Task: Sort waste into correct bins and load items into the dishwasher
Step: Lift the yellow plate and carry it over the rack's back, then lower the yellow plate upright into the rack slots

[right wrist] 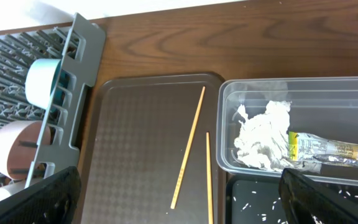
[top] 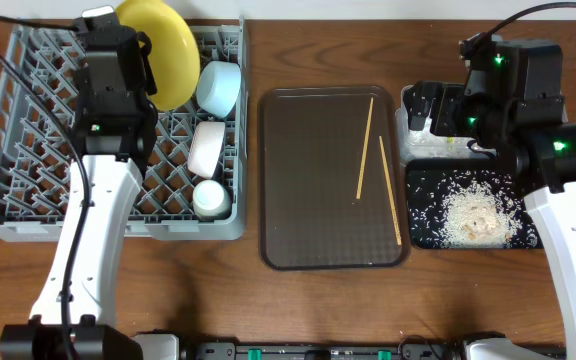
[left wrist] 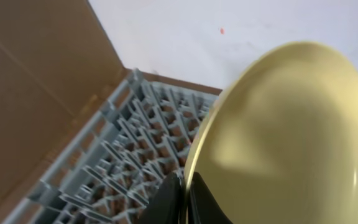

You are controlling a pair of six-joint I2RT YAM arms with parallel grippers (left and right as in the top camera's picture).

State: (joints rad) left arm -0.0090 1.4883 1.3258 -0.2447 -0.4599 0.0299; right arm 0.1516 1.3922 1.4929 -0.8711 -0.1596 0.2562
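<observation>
I should keep lowering the yellow plate point(top: 174, 55) with my left gripper until the rack holds it up, since it stands over free rack wires point(top: 171, 124) beside the light blue bowl.
My left gripper point(left wrist: 184, 186) is shut on the rim of the yellow plate point(left wrist: 278, 137), which is up in the air above the back of the grey dish rack point(top: 28, 190). The rack holds the light blue bowl point(top: 220, 85), the white bowl point(top: 208, 147) and the small white cup point(top: 211, 197). Two wooden chopsticks point(top: 365, 148) point(top: 390, 190) lie on the brown tray point(top: 308, 180). My right gripper point(right wrist: 179, 199) is open and empty above the tray's right edge. The clear container point(right wrist: 303, 87) holds white tissue point(right wrist: 263, 140) and the green-and-yellow wrapper point(right wrist: 328, 149). The black tray point(top: 423, 215) holds rice point(top: 473, 215).
The rack's grey wall point(right wrist: 79, 56) stands just left of the brown tray. The clear container and the black tray sit close together at the right, partly under my right arm. Bare wooden table lies along the front edge.
</observation>
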